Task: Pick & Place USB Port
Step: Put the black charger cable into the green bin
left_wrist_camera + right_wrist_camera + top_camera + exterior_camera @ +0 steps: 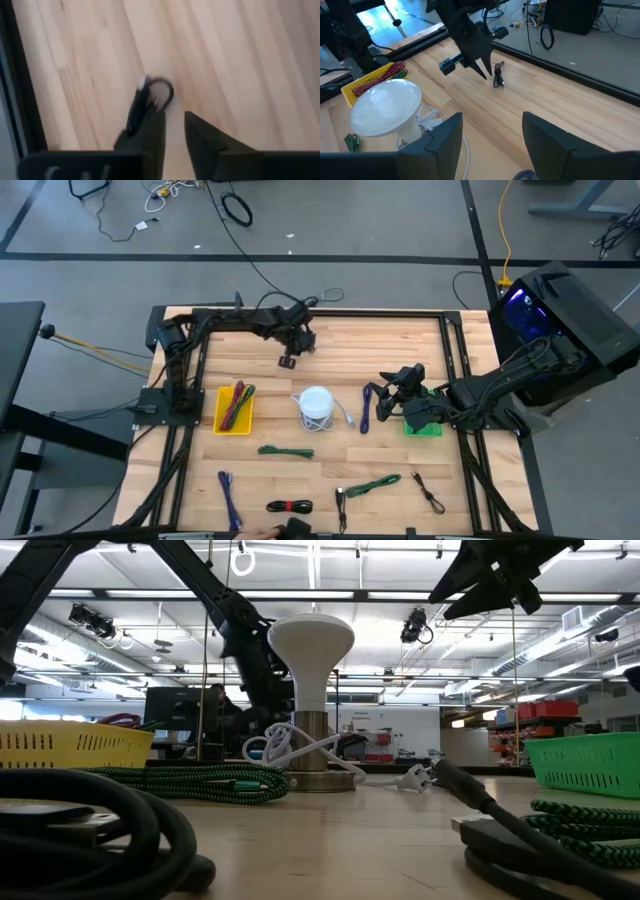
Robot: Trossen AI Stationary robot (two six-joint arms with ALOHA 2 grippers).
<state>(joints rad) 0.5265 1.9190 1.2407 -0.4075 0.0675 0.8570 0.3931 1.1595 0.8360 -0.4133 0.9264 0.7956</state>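
Note:
The short black cable (136,111) is outside the left gripper's fingers, so the left gripper needs to move over the cable (498,75) before it closes, then pass the cable to the right gripper.
A short black cable (150,97), curled into a small loop with a pale plug end, lies flat on the wooden table near its far edge (288,361). My left gripper (174,112) hangs just above it, pointing steeply down. It is open, with only bare wood between the fingers, and the cable lies beside the outer side of one finger. The right wrist view shows that gripper (484,74) just clear of the cable (498,76). My right gripper (490,135) waits open, raised over the table's right side (400,380), holding nothing.
A white lamp (316,405) with a white cord stands mid-table. A yellow basket (235,408) holding cables sits at the left and a green basket (423,423) at the right. A purple cable (367,405) and several green, blue and black cables (285,451) lie toward the near edge.

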